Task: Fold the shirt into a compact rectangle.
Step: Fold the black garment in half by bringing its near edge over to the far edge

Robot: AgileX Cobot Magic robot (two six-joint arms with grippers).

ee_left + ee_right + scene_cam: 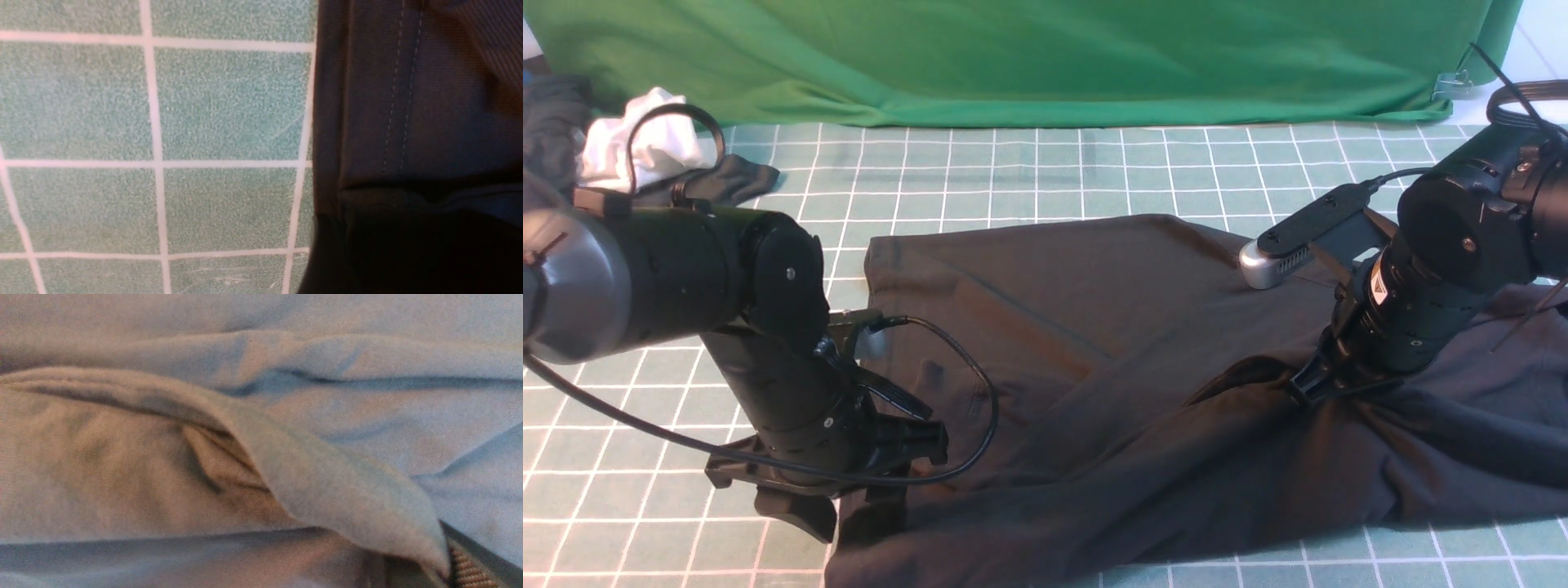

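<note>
My gripper will lift and carry the shirt's near corner [866,534]. The shirt should then fold over limply and its far edge [1013,231] should stay down, because that edge lies flat.
The black shirt [1094,367] lies spread and rumpled over the mat, with no print showing. My left gripper [858,482] sits low at the shirt's near-left corner, its fingers spread apart, one finger [796,510] on the bare mat beside the cloth edge. The left wrist view shows the stitched hem of the shirt [408,102] beside the mat, and its jaws are lost in shadow. My right gripper [1303,384] is shut on a raised fold at the shirt's right-middle. In the right wrist view that fold of the shirt [327,490] runs into the ribbed finger pad [470,575].
A teal grid mat [1045,163] covers the table, with a green backdrop [1045,57] behind it. At the far left lie a small white cloth [645,147] and a dark grey garment [727,180]. A metal clip [1454,84] holds the backdrop at the far right.
</note>
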